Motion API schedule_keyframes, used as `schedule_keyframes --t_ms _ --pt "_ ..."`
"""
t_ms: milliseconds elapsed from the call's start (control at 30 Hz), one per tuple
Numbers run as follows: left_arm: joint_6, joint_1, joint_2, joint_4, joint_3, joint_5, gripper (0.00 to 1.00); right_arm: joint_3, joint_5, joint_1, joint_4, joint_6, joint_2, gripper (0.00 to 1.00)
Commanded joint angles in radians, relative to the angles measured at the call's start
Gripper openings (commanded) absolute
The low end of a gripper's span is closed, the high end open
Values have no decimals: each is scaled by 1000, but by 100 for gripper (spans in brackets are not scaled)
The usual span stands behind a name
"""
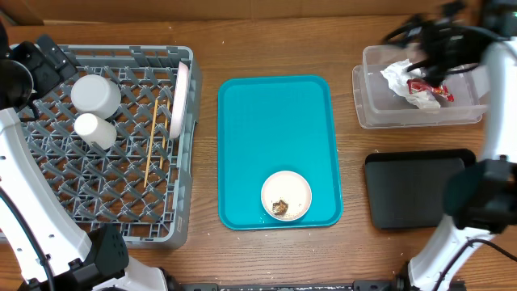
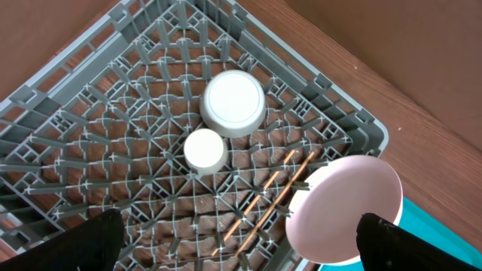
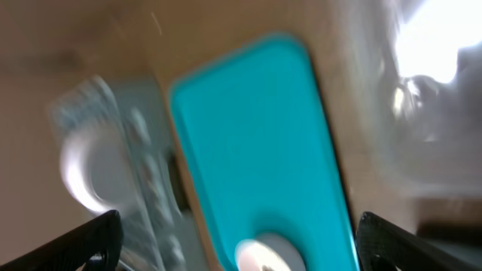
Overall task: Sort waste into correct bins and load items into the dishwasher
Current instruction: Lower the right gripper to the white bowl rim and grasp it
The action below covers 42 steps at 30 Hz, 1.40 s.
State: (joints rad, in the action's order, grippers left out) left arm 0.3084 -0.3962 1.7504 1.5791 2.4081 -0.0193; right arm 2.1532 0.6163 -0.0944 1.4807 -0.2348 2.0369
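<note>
I should take the small bowl on the teal tray by its rim with my right gripper, because it holds brown scraps (image 1: 279,208). I should tip the scraps into the black tray (image 1: 418,191) before I load the bowl.
The grey dishwasher rack (image 1: 182,162) holds an upturned white bowl (image 1: 95,94), a white cup (image 1: 94,129), two chopsticks (image 1: 153,141) and a plate (image 1: 178,101) standing on edge. My left gripper (image 1: 50,55) hovers open above its far left corner. The left wrist view shows the bowl (image 2: 233,103), cup (image 2: 205,149), chopsticks (image 2: 263,203) and plate (image 2: 346,211) below the open left gripper (image 2: 241,248). A small bowl (image 1: 286,195) with brown scraps sits on the teal tray (image 1: 279,121). My right gripper (image 1: 420,40), open and blurred, is over the clear tub (image 1: 367,109), which holds the napkin (image 1: 400,77) and wrapper (image 1: 428,90).
An empty black tray (image 1: 416,190) lies at the right, near the front edge. The right wrist view is blurred: it shows the teal tray (image 3: 256,128), the small bowl (image 3: 267,254), the rack (image 3: 143,181) at the left and the clear tub (image 3: 429,90) at the top right.
</note>
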Motion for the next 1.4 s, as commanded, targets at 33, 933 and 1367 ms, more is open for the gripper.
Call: schedule_keyframes --t_ms 33,933,1367 --pt "10 -3 -3 -2 -2 12 100 7 -313 247 103 -7 -47 100" --pt "10 -3 -3 -2 -2 12 100 -504 -518 954 -74 -51 -43 59" --pt "10 -3 -3 -2 -2 12 100 -520 -626 1096 -116 34 -14 62"
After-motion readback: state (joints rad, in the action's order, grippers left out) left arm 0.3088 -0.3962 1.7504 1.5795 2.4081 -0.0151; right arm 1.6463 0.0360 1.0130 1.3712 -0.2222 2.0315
